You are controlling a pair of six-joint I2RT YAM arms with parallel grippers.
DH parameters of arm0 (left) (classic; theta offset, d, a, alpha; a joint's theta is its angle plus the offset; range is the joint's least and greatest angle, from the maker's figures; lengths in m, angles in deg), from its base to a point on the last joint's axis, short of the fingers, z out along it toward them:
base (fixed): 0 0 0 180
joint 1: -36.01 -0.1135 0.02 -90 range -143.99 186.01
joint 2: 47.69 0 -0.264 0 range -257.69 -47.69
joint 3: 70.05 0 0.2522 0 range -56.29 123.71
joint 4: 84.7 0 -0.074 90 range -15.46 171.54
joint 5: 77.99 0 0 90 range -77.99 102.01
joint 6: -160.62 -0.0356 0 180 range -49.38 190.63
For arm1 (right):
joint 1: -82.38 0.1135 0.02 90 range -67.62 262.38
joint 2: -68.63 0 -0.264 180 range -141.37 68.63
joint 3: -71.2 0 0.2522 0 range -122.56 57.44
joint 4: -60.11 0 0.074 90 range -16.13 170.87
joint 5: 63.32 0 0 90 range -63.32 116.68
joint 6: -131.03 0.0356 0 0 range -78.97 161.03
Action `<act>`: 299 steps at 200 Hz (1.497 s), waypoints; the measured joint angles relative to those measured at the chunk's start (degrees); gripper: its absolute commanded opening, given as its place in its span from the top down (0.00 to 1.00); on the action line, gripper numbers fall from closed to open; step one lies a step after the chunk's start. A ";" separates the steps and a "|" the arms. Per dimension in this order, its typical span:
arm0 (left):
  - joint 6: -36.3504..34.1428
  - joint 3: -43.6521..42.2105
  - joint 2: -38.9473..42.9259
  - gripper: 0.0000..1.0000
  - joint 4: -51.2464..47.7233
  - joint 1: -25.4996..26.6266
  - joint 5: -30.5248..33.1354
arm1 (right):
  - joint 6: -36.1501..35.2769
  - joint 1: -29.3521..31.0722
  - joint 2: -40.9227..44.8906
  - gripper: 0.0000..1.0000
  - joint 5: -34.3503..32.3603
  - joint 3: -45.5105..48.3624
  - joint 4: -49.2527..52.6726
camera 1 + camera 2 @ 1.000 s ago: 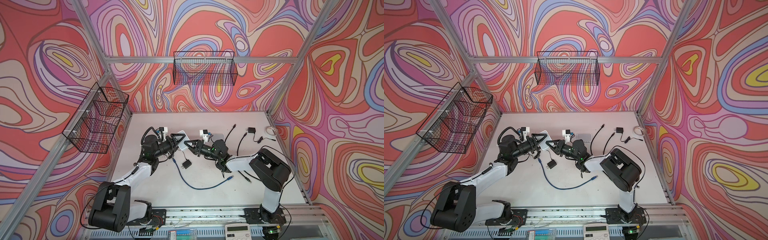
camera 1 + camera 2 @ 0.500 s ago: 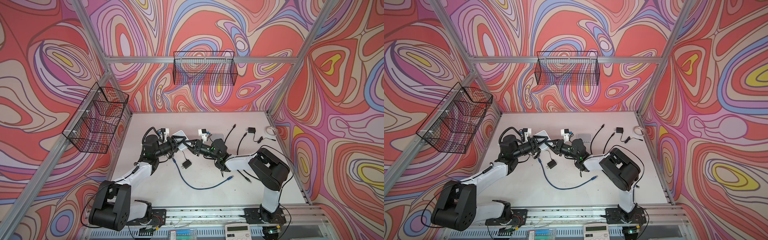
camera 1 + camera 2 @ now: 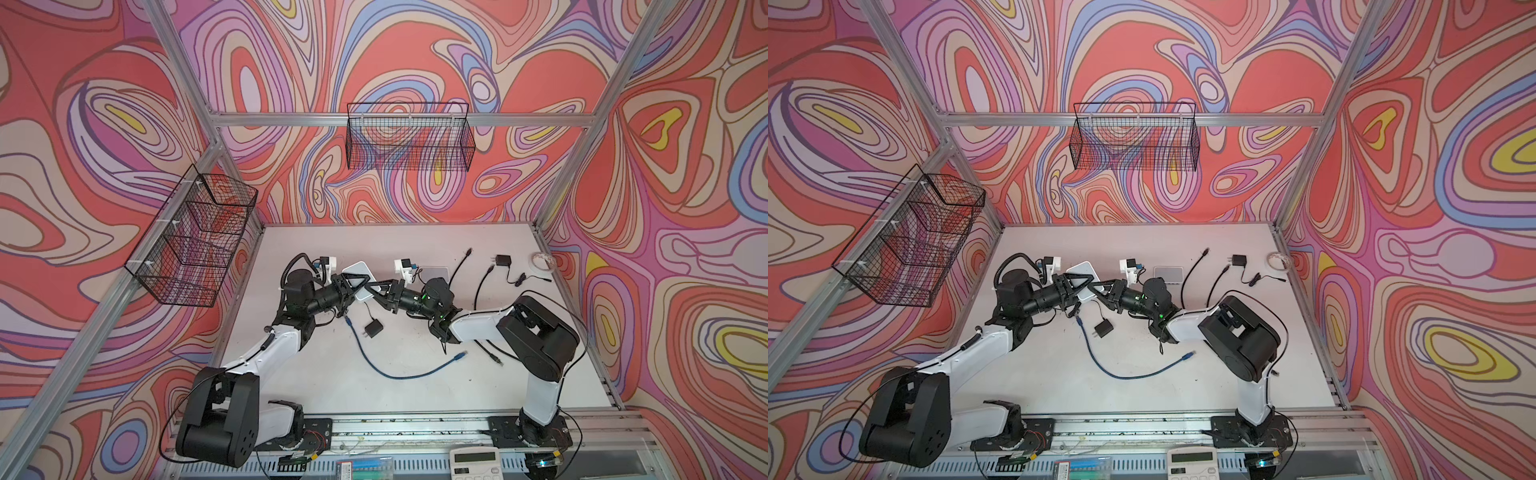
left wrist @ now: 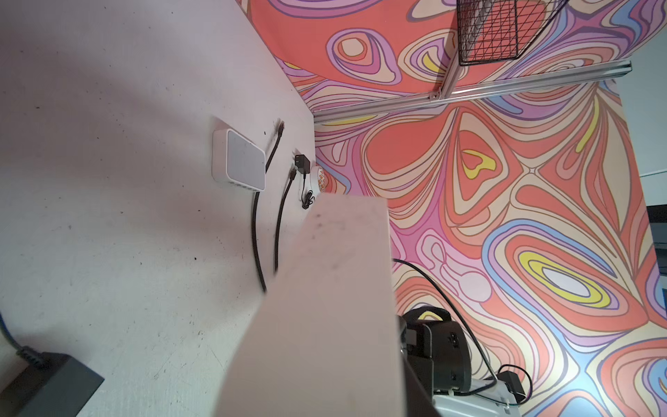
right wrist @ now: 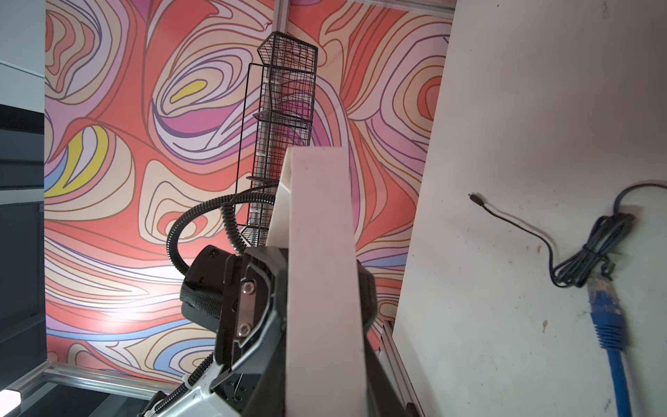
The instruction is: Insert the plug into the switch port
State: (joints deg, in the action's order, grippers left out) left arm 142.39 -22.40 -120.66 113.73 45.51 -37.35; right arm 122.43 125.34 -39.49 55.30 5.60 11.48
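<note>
Next, I open my right gripper, leave the switch (image 3: 360, 270) to my left gripper and take the thin black lead (image 5: 546, 244) with my right gripper, because both my grippers are holding the switch.
A white switch (image 3: 360, 268) (image 3: 1084, 269) hangs tilted above the table's middle, held from both ends. My left gripper (image 3: 358, 286) (image 3: 1082, 285) is shut on its left end; its dark fingers (image 5: 249, 307) press both faces. My right gripper (image 3: 375, 289) (image 3: 1099, 287) is shut on the other end. The switch's edge fills each wrist view (image 4: 332, 307) (image 5: 321, 252) and hides the jaws' pads. On the table lies a blue cable (image 3: 399, 372) with its blue plug (image 5: 606, 317). Near it rests a thin black lead's barrel plug (image 5: 473, 197). No port shows.
A second white switch (image 3: 434, 272) (image 4: 240, 164) lies flat at the back. A black adapter (image 3: 372, 329) sits under the held switch. Black cables (image 3: 459, 266), another adapter (image 3: 503, 261) and a tape roll (image 3: 542, 262) lie back right. Wire baskets (image 3: 409, 137) hang on the walls.
The left gripper's jaws have narrowed onto the switch's left end. The right gripper kept its hold, and the switch has barely shifted.
</note>
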 measured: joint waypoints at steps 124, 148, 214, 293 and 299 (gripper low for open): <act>-1.29 1.36 0.66 1.00 -4.31 -0.68 -0.44 | -7.10 -0.13 2.54 0.41 1.25 -1.66 10.40; -1.84 1.40 1.09 1.00 -6.88 -0.66 -0.35 | -11.76 -0.13 4.48 0.35 1.14 -1.77 16.90; -3.91 2.60 2.97 1.00 -10.12 -0.57 -0.04 | -27.15 -0.11 13.94 0.26 -1.44 -3.96 40.04; -12.22 4.00 11.47 1.00 -27.10 -4.63 5.68 | -51.60 -0.07 21.00 0.26 -12.74 -8.87 70.60; -12.66 4.02 12.22 1.00 -28.30 -5.05 6.23 | -52.83 -0.07 21.00 0.27 -13.14 -9.03 71.71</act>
State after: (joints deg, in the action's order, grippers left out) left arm 129.74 -18.38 -108.44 85.42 40.46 -31.12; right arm 69.60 125.27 -18.48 42.17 -3.42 83.19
